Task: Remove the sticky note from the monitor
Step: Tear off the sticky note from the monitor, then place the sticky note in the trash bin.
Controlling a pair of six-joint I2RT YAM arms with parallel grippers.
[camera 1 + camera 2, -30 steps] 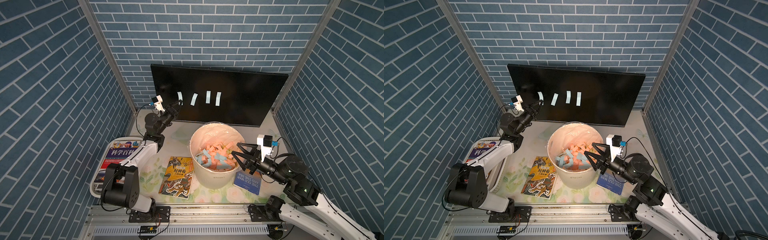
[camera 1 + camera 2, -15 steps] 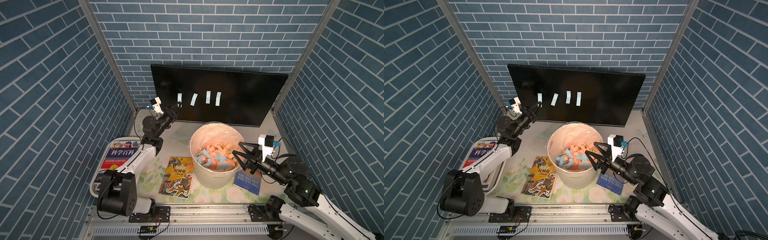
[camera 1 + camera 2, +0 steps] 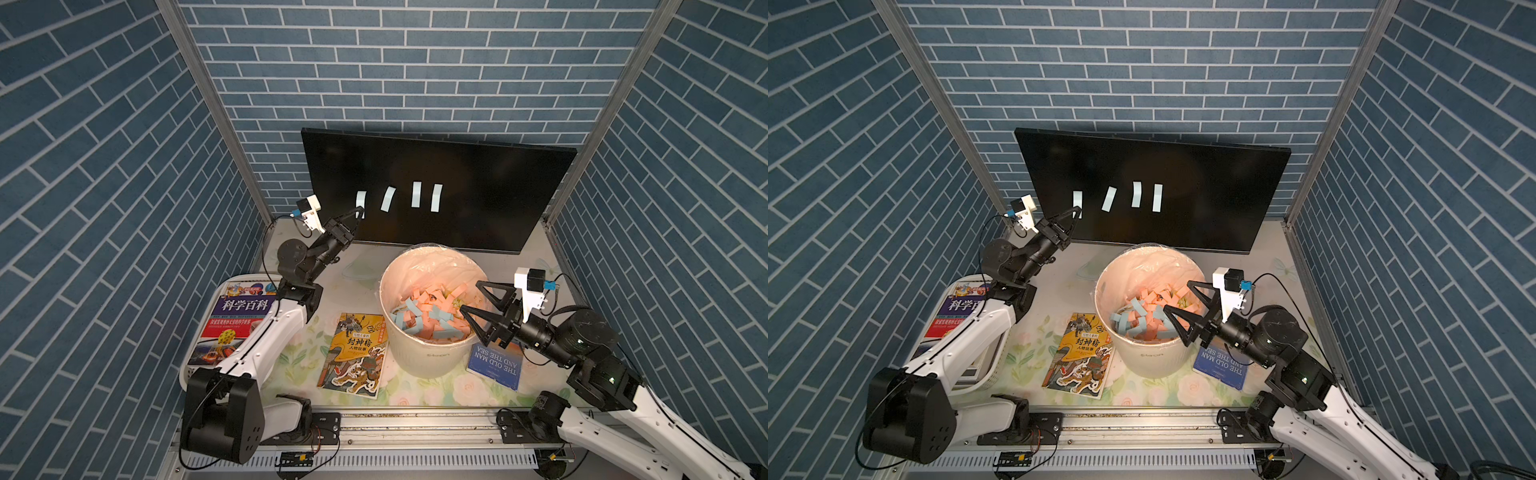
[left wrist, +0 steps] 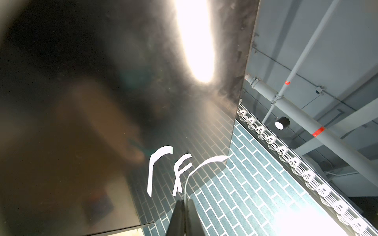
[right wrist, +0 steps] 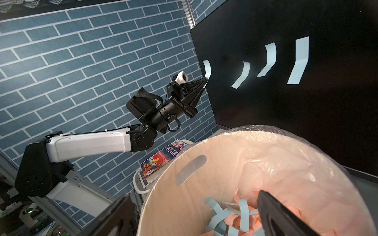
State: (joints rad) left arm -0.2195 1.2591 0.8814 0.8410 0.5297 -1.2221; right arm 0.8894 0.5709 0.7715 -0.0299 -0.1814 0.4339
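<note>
My left gripper should keep pulling the sticky note away until it hangs over the bin's opening (image 3: 432,289), as its fingers pinch that sticky note by its lower end (image 3: 1079,216).
The screen (image 3: 490,199) (image 3: 1208,183) stands at the back of the table, black and glossy. Several pale blue sticky notes hang in a row on it. My left gripper (image 3: 358,212) (image 4: 185,202) (image 5: 205,78) is shut on the lower end of the leftmost sticky note (image 3: 360,198) (image 4: 201,164) (image 5: 207,67). That note's upper end stands free of the screen. My right gripper (image 3: 469,297) (image 3: 1177,296) (image 5: 193,201) stands open and holds nothing, its fingers straddling the near rim of the white bin (image 3: 432,357) (image 5: 163,204).
The lined bin holds a heap of pink and blue notes (image 3: 428,316). A yellow book (image 3: 353,353) lies left of it and a blue book (image 3: 494,361) lies under my right arm. A white basket (image 3: 187,374) with a science book sits front left. Brick walls close in.
My right gripper's jaws have spread wider over the bin. The left gripper, shut throughout, has drawn slightly down and away from the screen, bringing the leftmost note with it.
</note>
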